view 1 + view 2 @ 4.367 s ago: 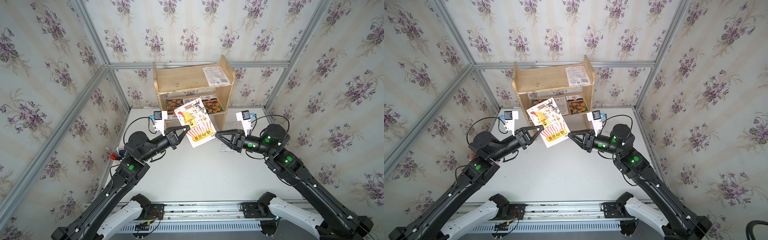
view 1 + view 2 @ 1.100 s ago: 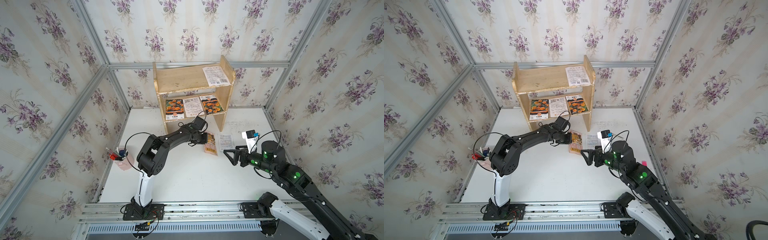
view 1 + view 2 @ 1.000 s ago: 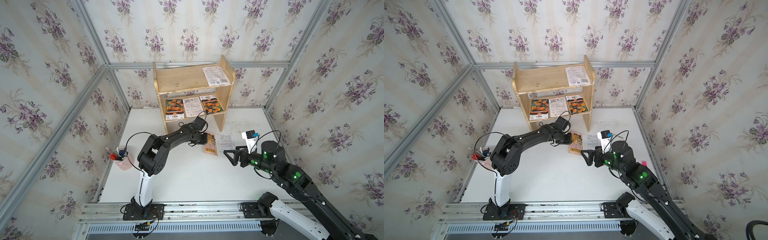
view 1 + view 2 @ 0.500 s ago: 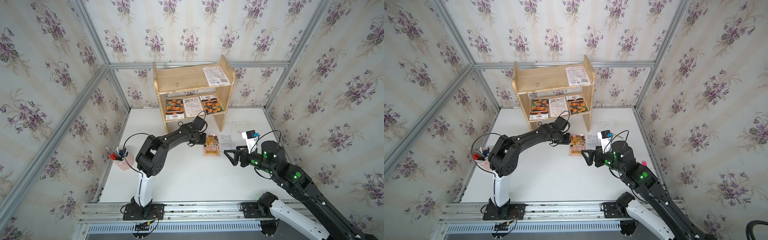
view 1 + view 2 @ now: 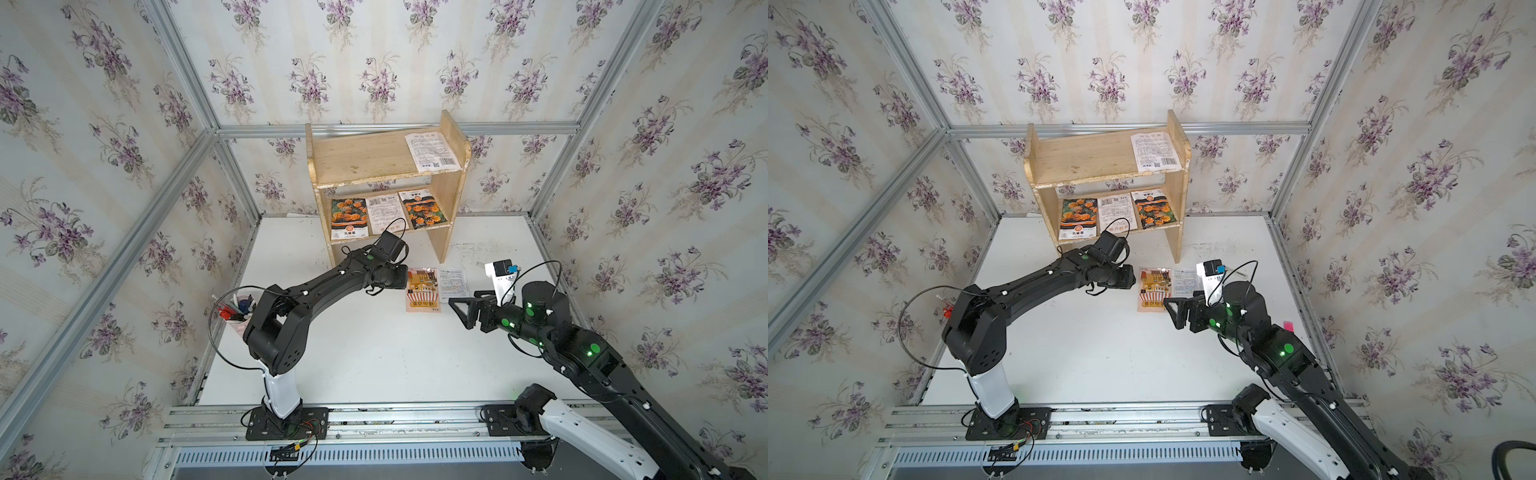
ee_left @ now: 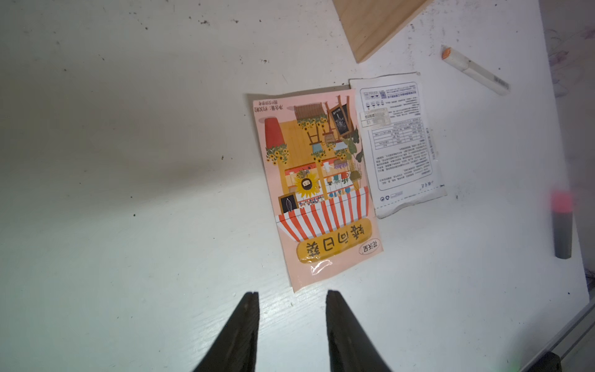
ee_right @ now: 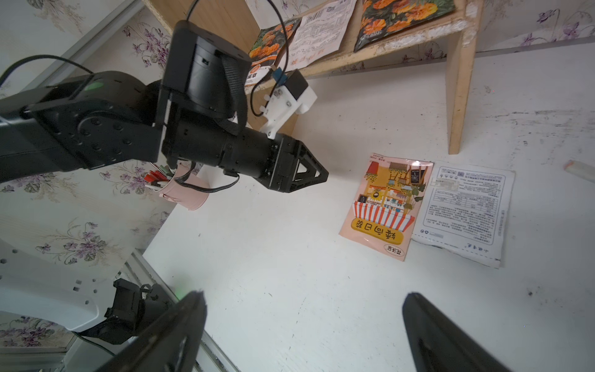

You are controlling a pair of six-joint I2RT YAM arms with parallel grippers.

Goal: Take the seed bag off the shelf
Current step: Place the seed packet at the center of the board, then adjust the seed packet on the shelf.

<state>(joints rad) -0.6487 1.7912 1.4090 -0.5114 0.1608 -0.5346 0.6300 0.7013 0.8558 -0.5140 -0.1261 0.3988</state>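
My right gripper is rising toward the white packet's near edge (image 5: 440,168), which lies free at the front of the top shelf, and should keep rising until its fingers are on either side of that edge.
The seed bag (image 5: 423,289) (image 5: 1154,289), pink with a sunflower shop drawing, lies flat on the white table in front of the shelf's right leg. My left gripper (image 6: 291,294) is open with nothing between its fingers. It hovers just off the bag's near corner (image 6: 317,186) without touching it. From the right wrist view the left gripper (image 7: 323,175) points at the bag (image 7: 383,206) with a gap between them. My right gripper (image 5: 455,303) (image 7: 304,294) stands wide open and empty above the table, right of the bag. The shelf (image 5: 374,160) (image 5: 1092,160) stands at the back.
Three packets (image 5: 384,212) lie on the shelf's lower tier and a white one (image 5: 432,151) on top. A white packet (image 5: 453,281) lies beside the seed bag. A pink pen cup (image 5: 239,311) stands at the left. Two markers (image 6: 561,225) (image 6: 473,69) lie near the right edge.
My left gripper has let go of the seed bag and opened. The bag went from being held up in my left gripper to lying flat on the table. The right arm has stayed almost still.
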